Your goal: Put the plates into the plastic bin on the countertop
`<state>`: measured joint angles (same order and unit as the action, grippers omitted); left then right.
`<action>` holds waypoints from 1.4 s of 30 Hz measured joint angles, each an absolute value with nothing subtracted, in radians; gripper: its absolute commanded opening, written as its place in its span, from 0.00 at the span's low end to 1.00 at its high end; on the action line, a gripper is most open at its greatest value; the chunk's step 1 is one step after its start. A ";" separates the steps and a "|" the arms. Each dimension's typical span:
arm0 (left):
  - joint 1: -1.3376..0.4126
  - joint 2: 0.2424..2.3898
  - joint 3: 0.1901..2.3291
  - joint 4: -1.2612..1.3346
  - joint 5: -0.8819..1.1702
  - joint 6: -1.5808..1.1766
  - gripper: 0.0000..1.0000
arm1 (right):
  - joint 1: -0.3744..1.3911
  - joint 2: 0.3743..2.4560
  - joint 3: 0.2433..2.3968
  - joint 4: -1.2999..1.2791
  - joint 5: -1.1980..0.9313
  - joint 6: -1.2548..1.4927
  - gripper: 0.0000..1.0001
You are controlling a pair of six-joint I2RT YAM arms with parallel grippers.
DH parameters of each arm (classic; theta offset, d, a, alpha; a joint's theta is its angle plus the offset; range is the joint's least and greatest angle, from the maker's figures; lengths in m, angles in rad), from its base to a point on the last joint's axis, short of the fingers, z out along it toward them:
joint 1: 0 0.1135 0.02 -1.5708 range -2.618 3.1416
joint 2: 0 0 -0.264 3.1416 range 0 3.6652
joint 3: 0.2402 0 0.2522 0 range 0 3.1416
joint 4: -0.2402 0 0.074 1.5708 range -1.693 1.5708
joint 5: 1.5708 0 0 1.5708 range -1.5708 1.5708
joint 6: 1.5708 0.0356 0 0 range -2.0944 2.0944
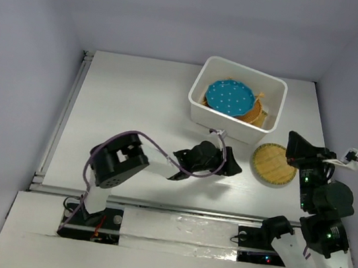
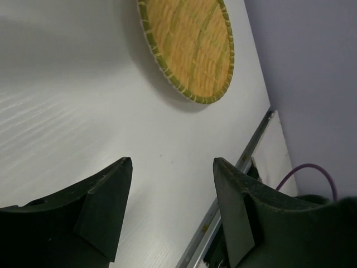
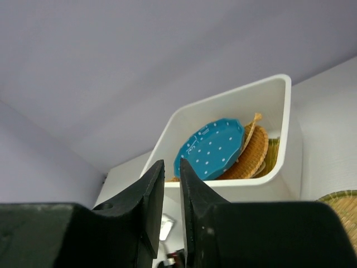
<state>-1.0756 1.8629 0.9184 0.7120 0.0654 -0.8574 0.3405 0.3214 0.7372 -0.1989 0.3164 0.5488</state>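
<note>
My left gripper's fingers are open with clear countertop (image 1: 247,164) all the way to the wicker plate, so I keep moving in until the fingers straddle its green rim.
The white plastic bin (image 1: 203,107) stands at the back of the countertop and holds the teal dotted plate (image 1: 229,98) on top of wicker plates (image 1: 257,113). One round wicker plate (image 1: 273,164) with a green rim lies flat on the countertop, in front of the bin's right corner. My left gripper (image 1: 232,166) is open and empty, low over the table just left of this plate, which shows ahead in the left wrist view (image 2: 187,47). My right gripper (image 1: 295,145) is shut and empty, raised just right of the plate. It faces the bin (image 3: 223,190) and teal plate (image 3: 212,148).
A metal rail (image 1: 64,118) runs along the countertop's left edge, and another (image 2: 245,162) along the near edge by the arm bases. Grey walls enclose the table. Purple cables (image 1: 156,151) loop off both arms.
</note>
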 measured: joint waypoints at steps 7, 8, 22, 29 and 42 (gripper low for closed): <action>-1.099 2.111 1.109 0.788 0.128 -0.975 0.58 | 0.341 0.278 0.777 -0.229 0.317 0.545 0.23; -1.101 2.133 1.131 0.786 0.130 -0.985 0.58 | 0.340 0.277 0.777 -0.231 0.315 0.545 0.23; -1.107 2.332 1.427 0.699 0.067 -1.059 0.55 | 0.340 0.270 0.777 -0.241 0.269 0.545 0.23; -1.120 2.387 1.506 0.686 0.014 -1.082 0.41 | 0.341 0.266 0.777 -0.241 0.257 0.545 0.23; -1.126 2.397 1.404 0.834 -0.004 -1.126 0.00 | 0.340 0.266 0.776 -0.241 0.249 0.545 0.23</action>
